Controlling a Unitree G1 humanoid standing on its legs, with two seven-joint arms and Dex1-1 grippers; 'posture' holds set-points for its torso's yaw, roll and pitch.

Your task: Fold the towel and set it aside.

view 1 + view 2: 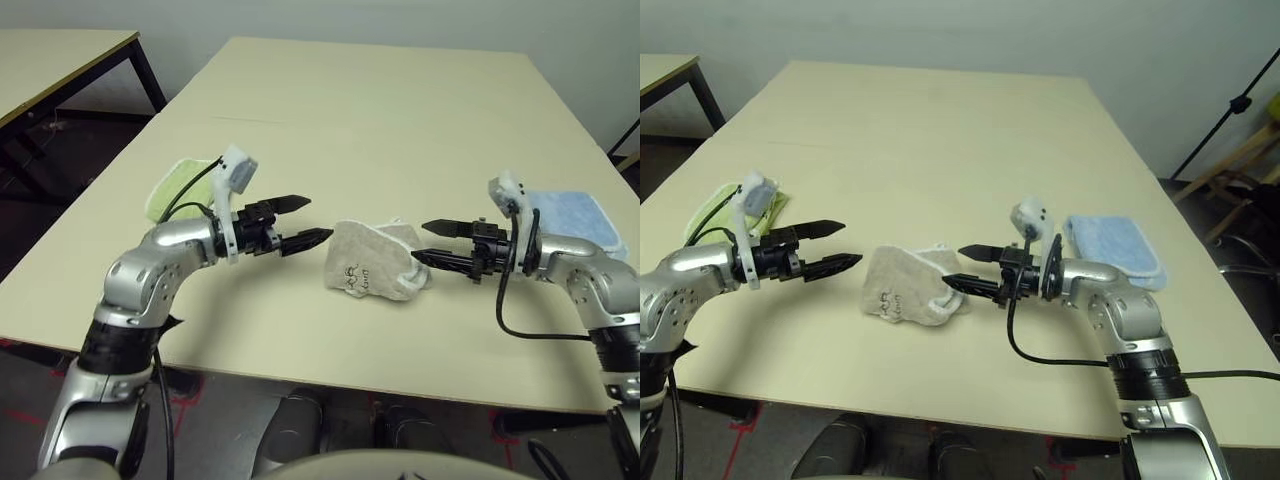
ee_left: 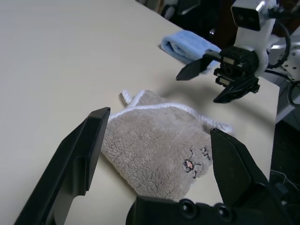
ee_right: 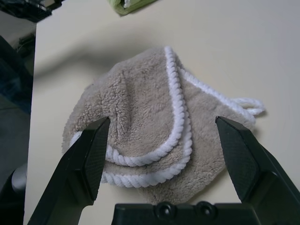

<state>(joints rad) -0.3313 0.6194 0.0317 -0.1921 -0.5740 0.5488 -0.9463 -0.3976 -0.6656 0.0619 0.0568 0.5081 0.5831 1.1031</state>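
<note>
The towel's top layer stops short of the lower layer's looped corner [image 3: 244,113], so the robot's right gripper should draw the top layer's white edge [image 3: 178,123] toward that corner.
The towel [image 1: 370,262] is a beige terry cloth with white corded edging and a small embroidery, lying bunched and folded over near the table's front middle. My left gripper [image 1: 305,222] hovers just left of it, open, with nothing between its fingers. On the towel's right side my right gripper [image 1: 428,243] points at it, open too, its lower fingertip close to the cloth's edge. The left wrist view looks over the towel [image 2: 159,140] toward the right gripper [image 2: 202,80]. In the right wrist view the towel [image 3: 140,122] lies between the spread fingers.
A folded light green towel [image 1: 178,186] lies behind my left arm. To the right, beside my right arm, a folded light blue towel [image 1: 580,215] rests. The cream table [image 1: 370,110] stretches far back. A second table [image 1: 60,60] stands at far left.
</note>
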